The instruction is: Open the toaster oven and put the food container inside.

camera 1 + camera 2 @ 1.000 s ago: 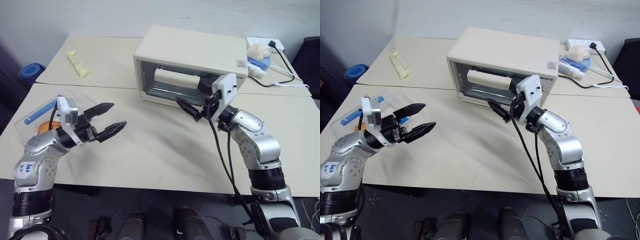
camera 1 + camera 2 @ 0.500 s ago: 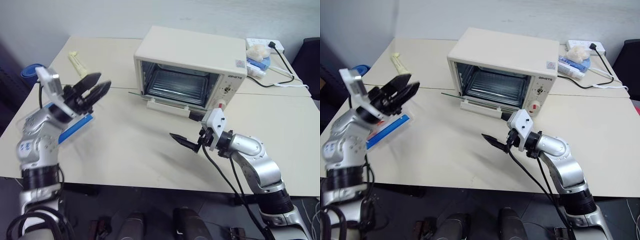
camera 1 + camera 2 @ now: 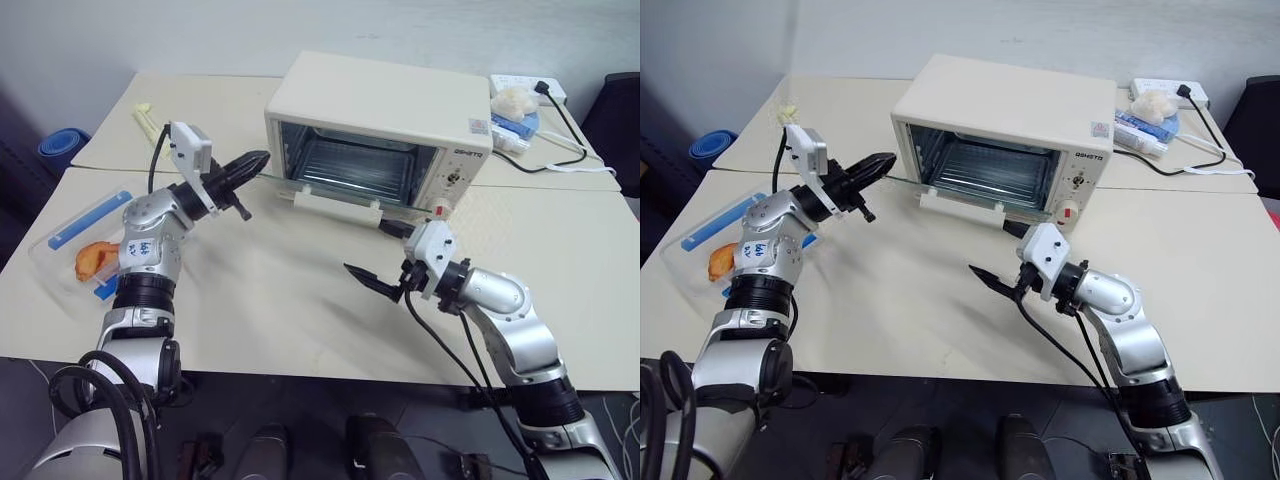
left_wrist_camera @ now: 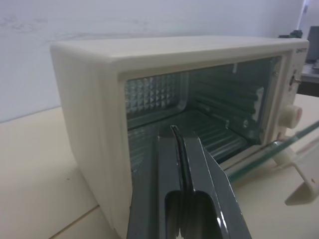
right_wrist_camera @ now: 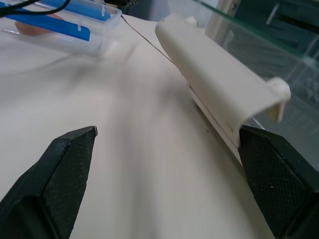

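My right gripper should move back until the glass door lies flat, because the door slants half open with its handle (image 3: 337, 207) against my right gripper's finger.
The cream-white toaster oven (image 3: 380, 110) stands at the back of the table with its glass door partway down and the door handle (image 3: 335, 205) still raised off the table. The clear food container (image 3: 85, 250), with blue strips and an orange piece inside, rests at the table's left edge. My left gripper (image 3: 255, 162) is shut on nothing and points at the oven's left front corner; the left wrist view shows the oven (image 4: 99, 99) close ahead. My right gripper (image 3: 365, 283) is open with one finger against the right end of the door handle (image 5: 219, 89), empty.
A power strip (image 3: 525, 85) with a black cable and a blue plate (image 3: 515, 110) of white items sit at the back right. A pale yellow object (image 3: 143, 115) lies at the back left. A seam runs between the two tables.
The oven door has come open and my right gripper has moved toward me with its handle, pulling the door down. My left gripper swung from above the container toward the oven and closed, empty.
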### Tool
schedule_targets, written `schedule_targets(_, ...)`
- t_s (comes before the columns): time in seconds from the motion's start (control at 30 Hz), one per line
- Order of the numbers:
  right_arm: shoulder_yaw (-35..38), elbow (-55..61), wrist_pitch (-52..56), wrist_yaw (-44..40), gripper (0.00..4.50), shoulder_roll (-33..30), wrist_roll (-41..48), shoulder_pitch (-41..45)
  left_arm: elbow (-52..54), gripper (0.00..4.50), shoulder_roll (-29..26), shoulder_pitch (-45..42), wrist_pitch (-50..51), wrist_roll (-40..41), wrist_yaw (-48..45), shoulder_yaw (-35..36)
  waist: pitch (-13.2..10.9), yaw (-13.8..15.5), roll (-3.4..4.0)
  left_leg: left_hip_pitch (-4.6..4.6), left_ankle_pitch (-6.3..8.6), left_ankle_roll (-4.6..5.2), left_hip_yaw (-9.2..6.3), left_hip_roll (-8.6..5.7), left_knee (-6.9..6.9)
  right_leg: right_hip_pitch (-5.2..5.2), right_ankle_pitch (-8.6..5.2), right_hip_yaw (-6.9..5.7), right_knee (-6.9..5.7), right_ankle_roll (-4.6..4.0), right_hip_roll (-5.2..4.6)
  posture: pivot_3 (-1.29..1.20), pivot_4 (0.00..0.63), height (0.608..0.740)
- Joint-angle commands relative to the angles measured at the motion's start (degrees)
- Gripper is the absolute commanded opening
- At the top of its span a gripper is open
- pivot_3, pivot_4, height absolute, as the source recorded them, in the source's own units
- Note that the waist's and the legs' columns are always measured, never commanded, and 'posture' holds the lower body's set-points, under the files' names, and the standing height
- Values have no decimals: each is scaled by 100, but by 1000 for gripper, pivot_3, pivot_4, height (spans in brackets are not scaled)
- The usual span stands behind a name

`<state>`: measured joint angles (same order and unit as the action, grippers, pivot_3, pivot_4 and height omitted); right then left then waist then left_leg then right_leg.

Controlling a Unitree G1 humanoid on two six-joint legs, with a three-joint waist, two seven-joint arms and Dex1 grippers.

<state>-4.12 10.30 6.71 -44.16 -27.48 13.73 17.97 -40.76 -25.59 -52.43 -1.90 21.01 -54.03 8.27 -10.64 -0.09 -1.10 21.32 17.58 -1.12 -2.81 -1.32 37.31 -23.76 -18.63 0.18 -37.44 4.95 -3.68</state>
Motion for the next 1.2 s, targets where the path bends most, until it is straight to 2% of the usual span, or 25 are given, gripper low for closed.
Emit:
schedule_targets(0.03,356,474,-275,-67,4500,-170,174,-492,62,11,-74,16,-29,-186,-452,-232,0,3,0,1,0,0,1,0,1,0,0,0,-1,0,0,0,150,740)
schedule_targets(0.2,946,791,-743,-282,4500,-439,360,-1825,309,11,-120,352,34,-498,-746,-567,0,131,0,0,6,12,-7,-9,4,9,1,7,1,2,0,0,150,740)
schedule_targets(0.33,1447,709,-1114,-299,4500,-519,473,-2441,588,11,-82,656,53,-797,-426,-741,0,137,-1,0,16,28,7,-11,29,17,9,17,8,17,1,0,150,740)
schedule_targets(0.5,1838,516,-1264,-184,4500,-454,656,-2384,1185,11,108,1243,174,-984,4,-895,0,74,0,-13,27,47,19,4,35,23,16,31,23,30,6,0,150,740)
schedule_targets(0.67,1744,479,-1092,-331,4500,-337,1128,-2039,1900,11,146,1682,593,-841,353,-739,0,17,0,-9,17,28,15,9,34,20,16,47,21,29,5,0,150,740)
schedule_targets(0.77,1583,433,-856,-601,4500,-364,1480,-1727,2762,556,82,2189,895,-515,573,-403,0,-17,0,-9,18,28,13,9,34,20,16,48,22,29,4,0,150,740)
schedule_targets(0.9,1408,328,-757,-1005,4500,-304,1837,-1394,4396,1758,-33,3191,1258,497,822,618,-1,-42,0,-8,22,21,17,20,26,17,16,58,34,29,7,0,150,740)
schedule_targets(0.97,1238,249,-887,-1192,4500,-232,1827,-1210,5102,2442,-103,3819,1533,1021,1345,1581,-1,-20,0,-10,24,18,11,24,20,18,15,53,41,27,8,0,150,740)
schedule_targets(1.0,1170,209,-1012,-1272,4500,-199,1769,-1135,5351,2606,-146,4069,1667,1218,1548,1948,0,-22,0,-9,25,17,12,25,20,19,15,53,42,26,8,0,150,740)
schedule_targets(1.07,1027,173,-1130,-1447,4500,-127,1741,-1042,5778,3231,-235,4645,1964,1540,1916,2661,0,-27,0,-11,26,19,14,26,19,19,15,54,45,26,8,0,150,740)
schedule_targets(1.2,805,117,-1302,-1631,4500,52,1722,-905,6056,4354,-281,5688,2309,1993,2489,3935,-1,12,1,-14,40,41,13,23,20,27,15,54,51,25,4,0,150,740)
